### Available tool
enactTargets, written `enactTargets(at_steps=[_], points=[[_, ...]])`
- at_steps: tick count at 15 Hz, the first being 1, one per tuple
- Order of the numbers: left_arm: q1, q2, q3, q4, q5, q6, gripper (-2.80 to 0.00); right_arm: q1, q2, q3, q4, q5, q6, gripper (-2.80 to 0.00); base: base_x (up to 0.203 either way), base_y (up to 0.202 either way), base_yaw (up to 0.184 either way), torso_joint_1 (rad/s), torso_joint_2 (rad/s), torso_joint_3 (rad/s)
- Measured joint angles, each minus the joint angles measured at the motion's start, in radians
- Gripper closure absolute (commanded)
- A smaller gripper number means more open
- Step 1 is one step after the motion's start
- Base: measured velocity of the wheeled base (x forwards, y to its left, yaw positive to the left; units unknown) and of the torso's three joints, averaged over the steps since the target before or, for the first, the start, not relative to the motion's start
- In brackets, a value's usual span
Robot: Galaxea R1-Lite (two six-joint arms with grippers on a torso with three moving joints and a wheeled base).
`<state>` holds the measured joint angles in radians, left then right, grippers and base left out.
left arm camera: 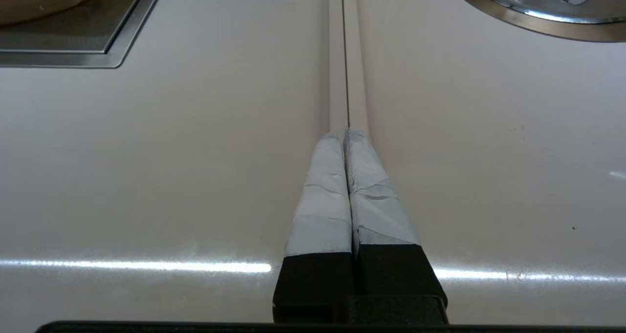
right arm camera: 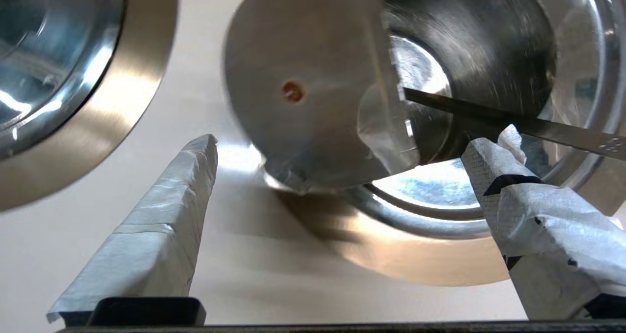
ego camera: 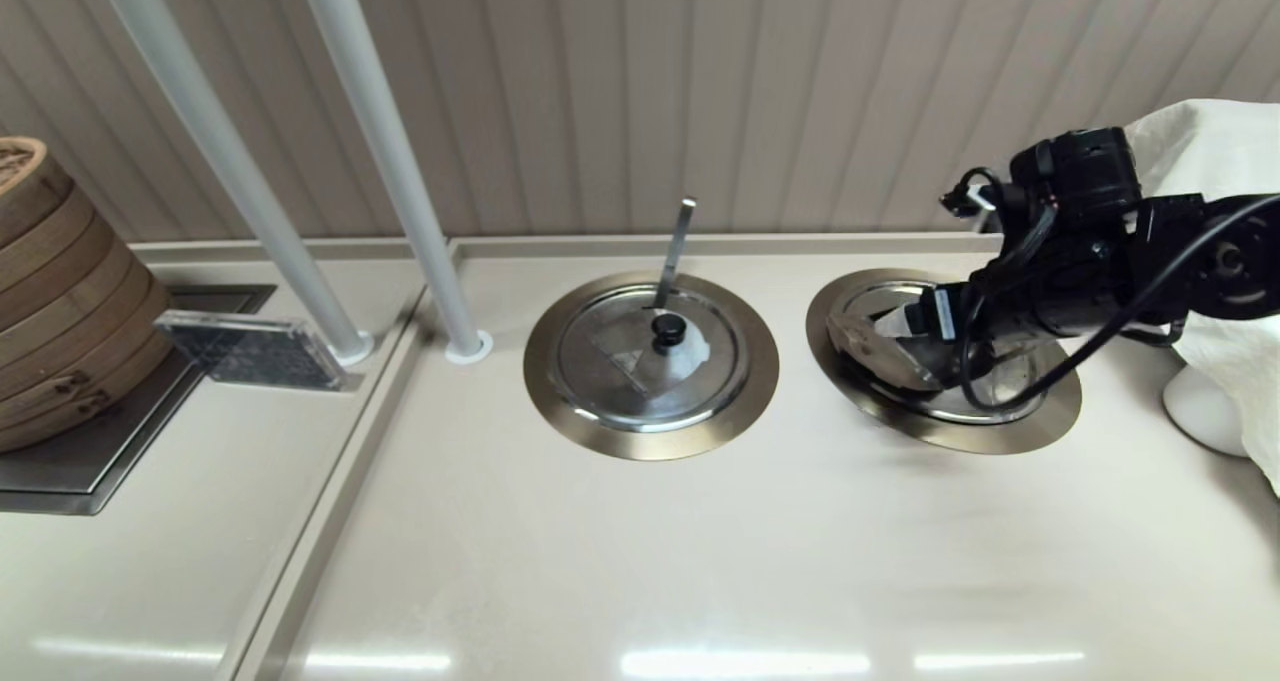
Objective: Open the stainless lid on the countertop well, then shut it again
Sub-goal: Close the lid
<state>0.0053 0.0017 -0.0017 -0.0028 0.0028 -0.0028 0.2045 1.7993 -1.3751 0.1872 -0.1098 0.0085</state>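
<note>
The stainless lid (ego camera: 873, 347) leans out beyond the countertop hole's edge with its bottom side facing up. My right gripper should swing it back over the countertop hole towards the ladle handle (right arm camera: 499, 118).
The countertop well (ego camera: 1040, 423) is the right one of two, with a bronze-tinted flange (right arm camera: 440, 262) and a dark cavity (right arm camera: 479, 49). Its stainless lid (right arm camera: 303, 93) stands tilted up over the well's left side, underside towards the right wrist camera and lower edge blurred. The thin ladle handle (right arm camera: 518, 123) crosses the opening. My right gripper (right arm camera: 342, 142) hovers over the well, open, its taped fingers (right arm camera: 161, 225) wide apart on either side of the lid, neither clamping it. In the head view it shows at the well (ego camera: 905, 323). My left gripper (left arm camera: 345, 133) is shut over the countertop seam.
The twin well (ego camera: 650, 366) with a whitish patch, black knob (ego camera: 668, 329) and ladle handle (ego camera: 677, 246) lies to the left. Two white poles (ego camera: 390, 161) rise to the left of it. Bamboo steamers (ego camera: 60, 291) stand far left. White cloth (ego camera: 1235, 261) hangs at the right.
</note>
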Motion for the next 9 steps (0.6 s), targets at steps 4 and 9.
enactTargets(at_steps=[4, 9], points=[[0.0, 0.0, 0.0, 0.0, 0.0, 0.0, 0.0, 0.131, -0.08, 0.197, -0.111, -0.116, -0.176, -2.8, 0.0, 0.0, 0.0, 0.0, 0.0, 0.0], [0.0, 0.0, 0.0, 0.0, 0.0, 0.0, 0.0, 0.154, -0.031, 0.269, -0.33, -0.248, -0.233, -2.8, 0.0, 0.0, 0.0, 0.0, 0.0, 0.0]])
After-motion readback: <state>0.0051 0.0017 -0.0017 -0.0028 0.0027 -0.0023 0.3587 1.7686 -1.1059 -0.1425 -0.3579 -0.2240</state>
